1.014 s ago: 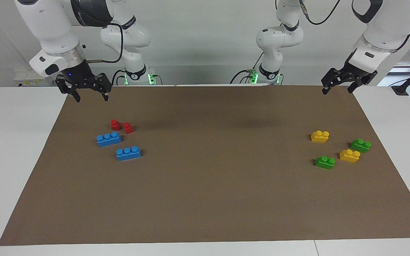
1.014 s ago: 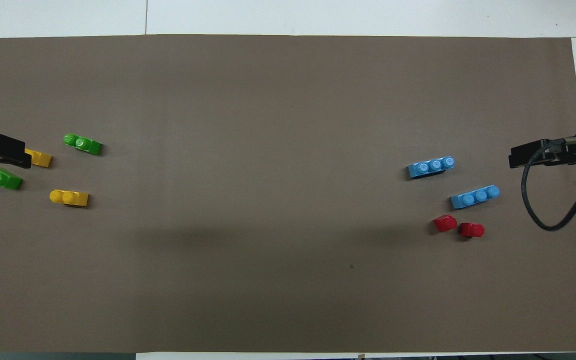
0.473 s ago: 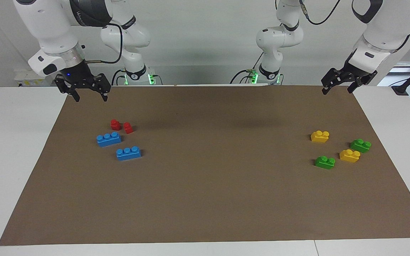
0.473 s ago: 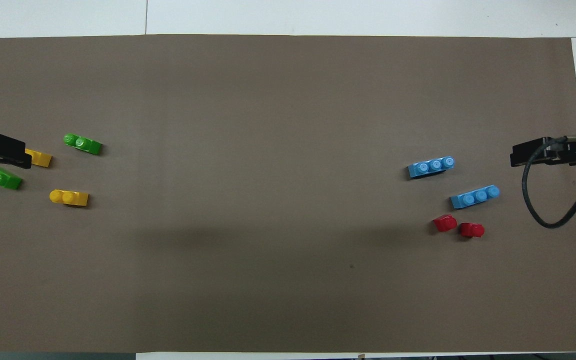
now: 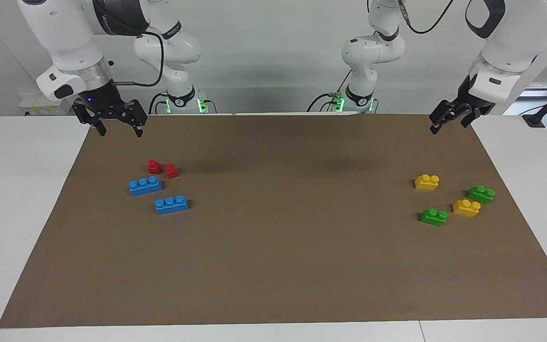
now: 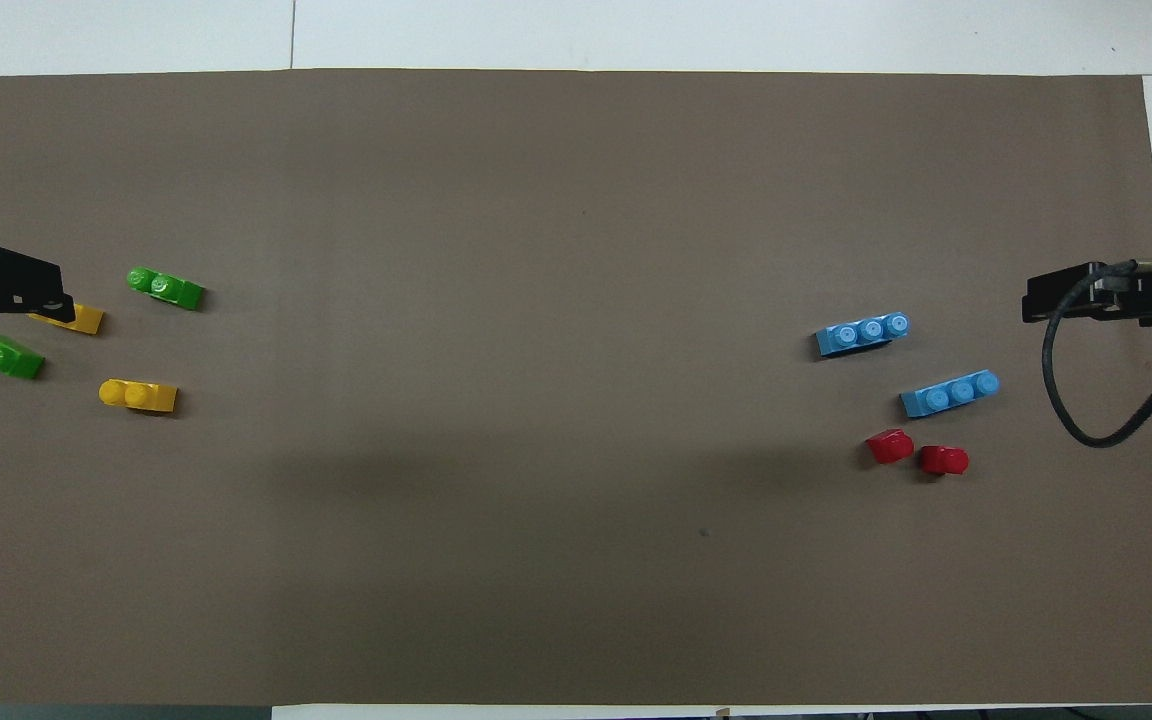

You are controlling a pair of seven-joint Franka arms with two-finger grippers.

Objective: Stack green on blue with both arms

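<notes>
The farther green brick [image 6: 165, 288] will leave an end stud in view when I stack it, because the farther blue brick has a longer row of studs [image 6: 872, 329].
Two green bricks lie at the left arm's end of the mat: one [image 5: 433, 216] [image 6: 166, 288] farther from the robots, the other [image 5: 481, 194] [image 6: 1, 355] nearer the mat's edge. Two blue bricks lie at the right arm's end: one [image 5: 171, 204] [image 6: 862, 333] farther out, the other [image 5: 145, 185] [image 6: 950, 393] nearer the robots. My left gripper [image 5: 448, 126] [image 6: 11, 290] hangs open and empty high over the mat's corner, well above the green bricks. My right gripper [image 5: 120, 131] [image 6: 1066, 300] hangs open and empty over the mat's edge, above the blue bricks' end.
Two yellow bricks [image 5: 427, 182] [image 5: 466, 208] lie among the green ones. Two small red bricks [image 5: 154, 166] [image 5: 171, 170] stand beside the nearer blue brick. The brown mat [image 5: 278, 247] covers the white table.
The left gripper has turned a little at the wrist and the right gripper has shifted slightly. No brick has moved.
</notes>
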